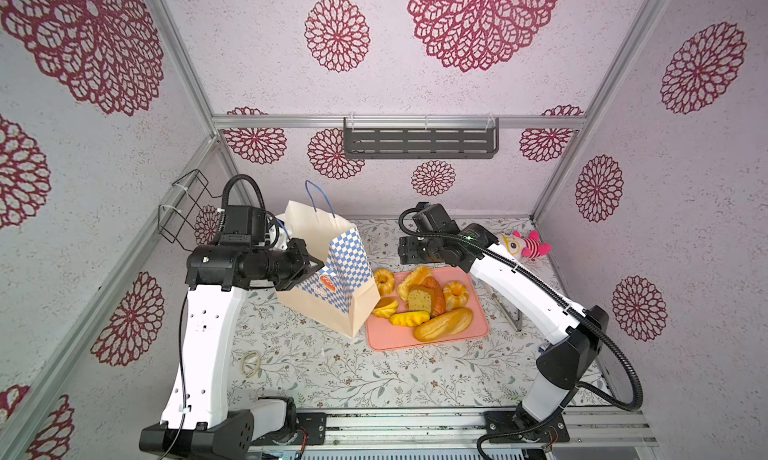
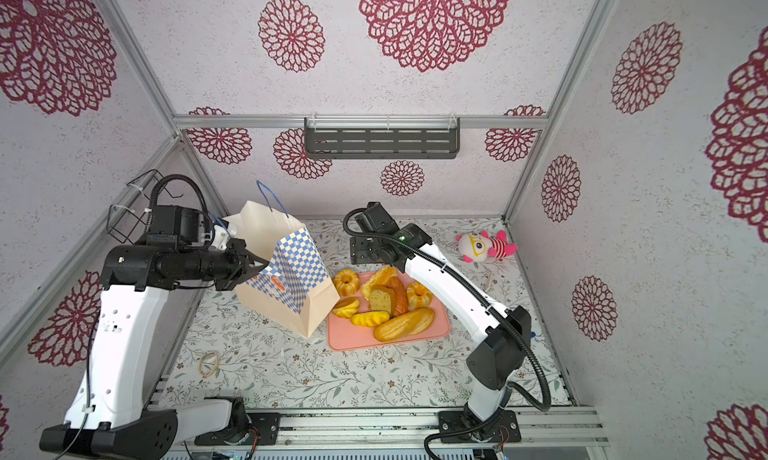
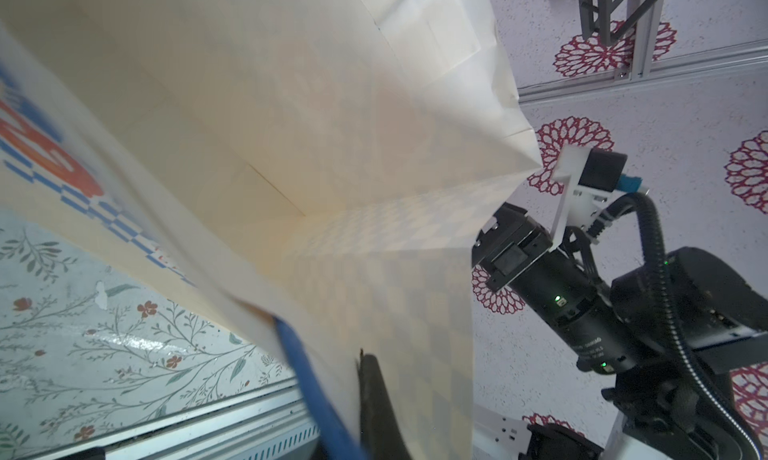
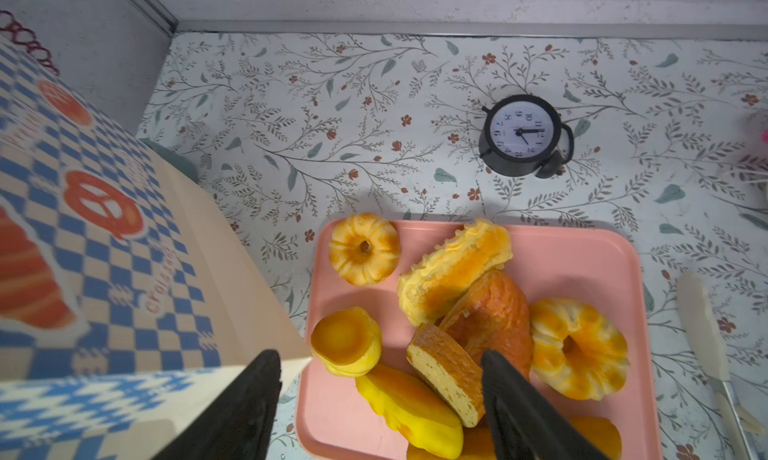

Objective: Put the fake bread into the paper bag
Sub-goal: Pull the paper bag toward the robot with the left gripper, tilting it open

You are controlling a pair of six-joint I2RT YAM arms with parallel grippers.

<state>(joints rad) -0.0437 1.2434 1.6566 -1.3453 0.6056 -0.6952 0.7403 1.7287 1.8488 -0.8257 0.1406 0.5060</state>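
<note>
The paper bag's opening (image 1: 318, 226) is open toward the top. My left gripper should keep pulling the bag toward me next to the pink tray and let go once the bag is closer to me.
The paper bag (image 1: 328, 279) (image 2: 282, 279) stands upright left of the pink tray (image 1: 386, 337), its mouth wide. My left gripper (image 1: 309, 266) (image 2: 257, 266) is shut on the bag's near rim; in the left wrist view one dark finger (image 3: 374, 395) lies inside the bag wall (image 3: 291, 125) beside a blue cord handle (image 3: 307, 387). The fake bread lies piled on the tray: two ring cakes (image 4: 364, 248) (image 4: 577, 348), a slice (image 4: 446, 370), a round bun (image 4: 347, 339), a yellow roll (image 4: 409, 408) and a long loaf (image 1: 444, 324). My right gripper (image 4: 380, 358) hangs open above the tray, holding nothing.
A black alarm clock (image 4: 521, 133) stands behind the tray. A pink-and-white plush toy (image 1: 528, 244) lies at the back right. A pair of tongs (image 4: 706, 325) rests right of the tray. A rubber band (image 1: 251, 362) lies front left. A wire basket (image 1: 183, 204) hangs on the left wall.
</note>
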